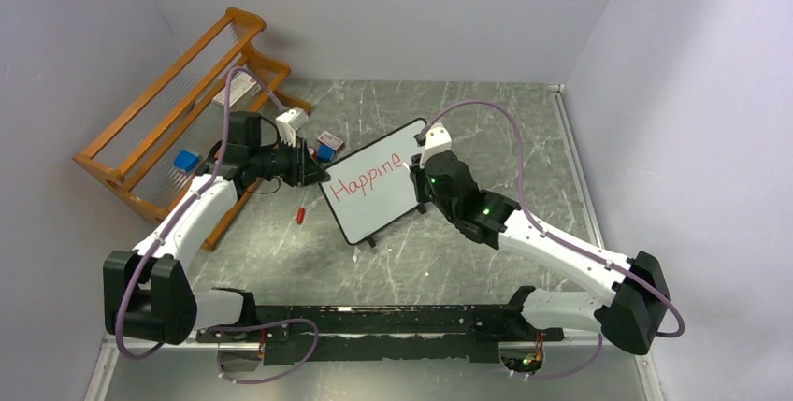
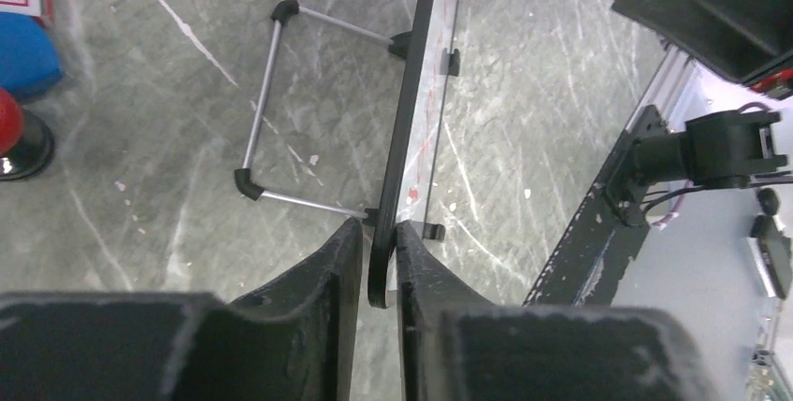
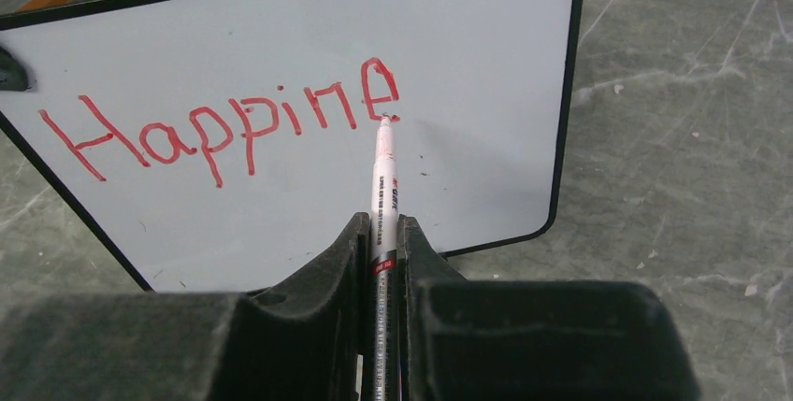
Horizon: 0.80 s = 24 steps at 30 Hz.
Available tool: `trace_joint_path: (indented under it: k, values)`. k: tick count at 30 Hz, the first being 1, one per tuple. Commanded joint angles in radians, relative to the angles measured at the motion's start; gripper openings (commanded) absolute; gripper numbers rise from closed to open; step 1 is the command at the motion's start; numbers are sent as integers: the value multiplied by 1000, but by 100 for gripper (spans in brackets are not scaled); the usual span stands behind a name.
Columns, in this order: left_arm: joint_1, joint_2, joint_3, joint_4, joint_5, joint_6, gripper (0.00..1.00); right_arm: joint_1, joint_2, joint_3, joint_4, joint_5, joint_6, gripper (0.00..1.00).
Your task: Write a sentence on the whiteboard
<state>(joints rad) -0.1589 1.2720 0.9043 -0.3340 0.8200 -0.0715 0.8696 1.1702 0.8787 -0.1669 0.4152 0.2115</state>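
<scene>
The whiteboard's black frame (image 2: 390,188) is crooked in my left gripper's fingers. My left gripper should open and take hold of the frame's corner (image 2: 379,291) straighter before the writing goes on.
The whiteboard (image 1: 379,197) stands propped at the table's middle, white with a thin black frame; it also shows in the right wrist view (image 3: 468,36). Red lettering (image 3: 224,121) on it reads "Happine" in one slanted line, also seen from above (image 1: 367,180). My left gripper (image 2: 379,261) is shut on the whiteboard's black frame edge (image 2: 404,139) at its left corner. My right gripper (image 3: 382,233) is shut on a white marker (image 3: 384,177); the marker's tip is held off the board, in front of the last "e".
An orange wooden rack (image 1: 178,111) stands at the back left. Small blue and red items (image 1: 325,147) lie behind the board, and a small red cap (image 1: 300,215) lies left of it. The board's wire stand (image 2: 266,102) rests behind it.
</scene>
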Motion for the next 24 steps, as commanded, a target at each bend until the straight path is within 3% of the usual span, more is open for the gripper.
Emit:
trace_joint_path:
  k: [1,5,9,15,24]
  values:
    - [9,-23,15,-38,-104,34,29,-8,-36,-14,1,21,-7,0]
    - [9,-108,-36,29,-117,-66,45,-8,-50,-21,3,19,-9,0]
    - [9,-215,-154,191,-105,-243,51,-8,-56,-34,12,17,-3,0]
    - [9,-288,-287,325,-129,-392,54,-8,-68,-46,20,21,-1,0]
    - [9,-282,-471,691,-143,-611,50,-8,-70,-47,20,19,-1,0]
